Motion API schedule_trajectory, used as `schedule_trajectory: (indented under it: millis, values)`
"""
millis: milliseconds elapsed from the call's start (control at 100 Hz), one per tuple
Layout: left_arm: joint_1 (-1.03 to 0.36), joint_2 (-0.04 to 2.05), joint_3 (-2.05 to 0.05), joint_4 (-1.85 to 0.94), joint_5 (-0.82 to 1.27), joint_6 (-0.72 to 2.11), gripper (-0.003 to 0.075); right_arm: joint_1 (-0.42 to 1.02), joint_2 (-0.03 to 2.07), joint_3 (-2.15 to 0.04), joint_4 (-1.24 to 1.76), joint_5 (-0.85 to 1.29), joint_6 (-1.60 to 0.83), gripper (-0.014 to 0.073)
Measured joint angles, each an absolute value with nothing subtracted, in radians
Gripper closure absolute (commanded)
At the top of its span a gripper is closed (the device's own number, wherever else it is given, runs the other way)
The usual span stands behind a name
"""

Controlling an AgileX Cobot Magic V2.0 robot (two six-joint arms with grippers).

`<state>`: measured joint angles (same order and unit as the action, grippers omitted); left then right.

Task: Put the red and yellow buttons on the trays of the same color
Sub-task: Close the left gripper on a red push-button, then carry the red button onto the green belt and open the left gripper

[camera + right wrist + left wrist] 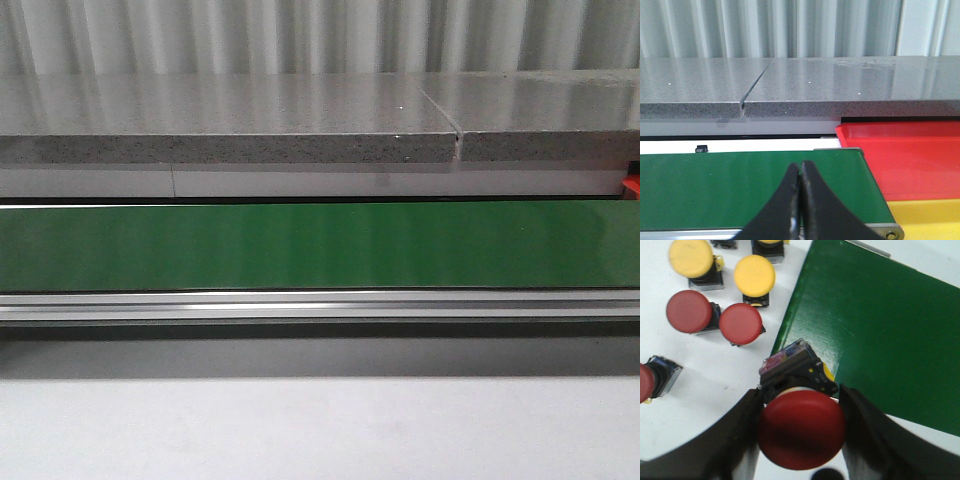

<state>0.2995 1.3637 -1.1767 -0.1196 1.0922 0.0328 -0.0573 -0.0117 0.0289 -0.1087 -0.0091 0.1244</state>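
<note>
My left gripper is carrying the held red button [801, 429] with the green belt clear beside it, so it should keep going over the belt [857, 365] and let go of the button there.
My left gripper [801, 412] is shut on a red button [801, 429], its black fingers [735, 440] pressing both sides of the round cap, held above the white table beside the green belt's [880, 330] corner. Two more red buttons [740, 323] and yellow buttons [754, 275] lie on the white surface beyond it, and another red button [645, 382] shows at the edge. My right gripper [801, 172] is shut and empty over the green belt [740, 190]. The red tray [910, 155] and yellow tray [930, 220] lie at the belt's end. No gripper appears in the front view.
The front view shows only the green conveyor belt [320, 245], its aluminium rail [320, 305], a grey stone ledge [230, 130] behind and the white table [320, 430] in front. A small red edge [630, 187] shows at far right.
</note>
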Motion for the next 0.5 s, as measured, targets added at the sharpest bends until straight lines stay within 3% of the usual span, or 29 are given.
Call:
schedule_trajectory:
  millis: [500]
  values:
    - [0.206, 1.603, -1.306, -0.12, 1.095, 0.045, 0.0471, -0.057, -0.012, 0.029, -0.109, -0.009, 0.124, 0.0661]
